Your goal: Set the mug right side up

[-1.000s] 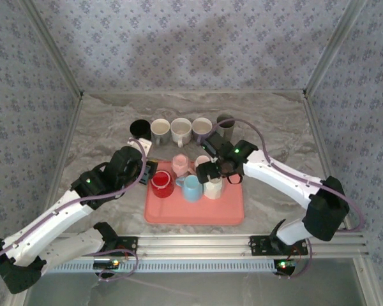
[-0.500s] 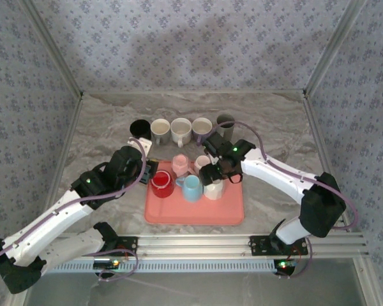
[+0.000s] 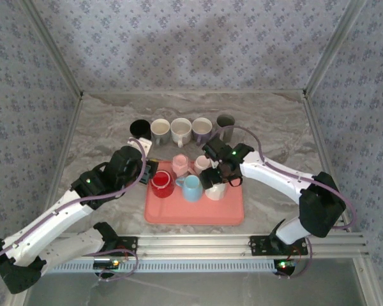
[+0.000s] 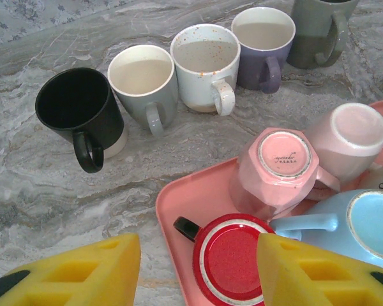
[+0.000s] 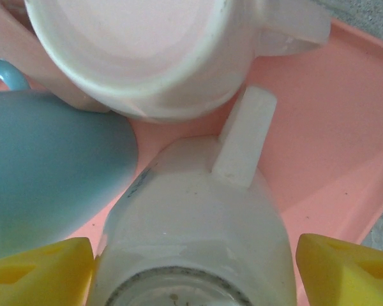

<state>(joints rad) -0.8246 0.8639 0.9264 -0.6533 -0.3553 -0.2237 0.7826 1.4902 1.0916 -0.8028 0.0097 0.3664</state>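
The white mug's handle (image 5: 246,131) is right up against the pale pink mug. Next, I slide the white mug to the tray's clear front (image 3: 218,212) with my right gripper first, then grip it deeper.
A pink tray (image 3: 195,213) holds several upside-down mugs: red (image 3: 161,183), pink faceted (image 3: 180,164), pale pink (image 3: 202,164), light blue (image 3: 191,187) and white (image 3: 215,190). My right gripper (image 3: 215,176) is open and lowered over the white mug (image 5: 198,236), a yellow finger on each side of its body; the left finger (image 5: 38,271) is close against it and the right finger (image 5: 348,268) stands apart. The mug's handle (image 5: 246,134) points away from the wrist. My left gripper (image 4: 195,274) is open at the tray's left edge, above the red mug (image 4: 233,261).
Behind the tray stands a row of upright mugs: black (image 3: 140,129), grey (image 3: 160,131), white speckled (image 3: 181,131), purple (image 3: 202,129) and grey-green (image 3: 225,124). The light blue mug (image 5: 51,166) and pale pink mug (image 5: 134,51) crowd the white one. Bare marble lies to both sides.
My right gripper has moved slightly right, toward the front and down onto the white mug, so its fingers now straddle it. The left arm has stayed still.
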